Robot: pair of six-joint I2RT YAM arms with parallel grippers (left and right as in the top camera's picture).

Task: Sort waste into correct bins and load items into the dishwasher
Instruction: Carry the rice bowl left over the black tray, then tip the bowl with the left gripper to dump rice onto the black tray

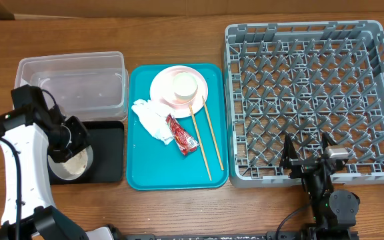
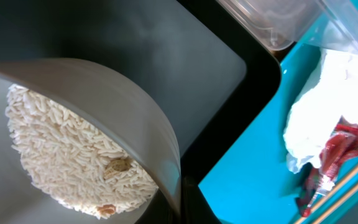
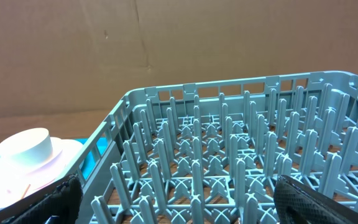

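Observation:
I should tip the bowl (image 2: 73, 155) steeply over the black tray (image 1: 107, 159) with my left gripper before loading it, since the bowl's opening faces up with white rice inside.
My left gripper (image 1: 71, 143) is shut on the rim of a small white bowl (image 1: 72, 165), held tilted over the black tray (image 1: 109, 155). White rice (image 2: 61, 149) lies inside the bowl (image 2: 135, 118). On the teal tray (image 1: 145, 173) are a pink-white plate (image 1: 165, 93) with a small white cup (image 1: 185, 85) on it, a crumpled napkin (image 1: 151, 119), a red wrapper (image 1: 182, 133) and two chopsticks (image 1: 205, 137). The right gripper (image 1: 309, 157) stands open over the front edge of the grey dish rack (image 1: 312, 100), holding nothing.
A clear plastic tub (image 1: 72, 80) stands behind the black tray. Cardboard runs along the back of the wooden table (image 1: 179, 207). The rack's upright pegs (image 3: 222, 143) rise just ahead of the right fingers (image 3: 312, 202).

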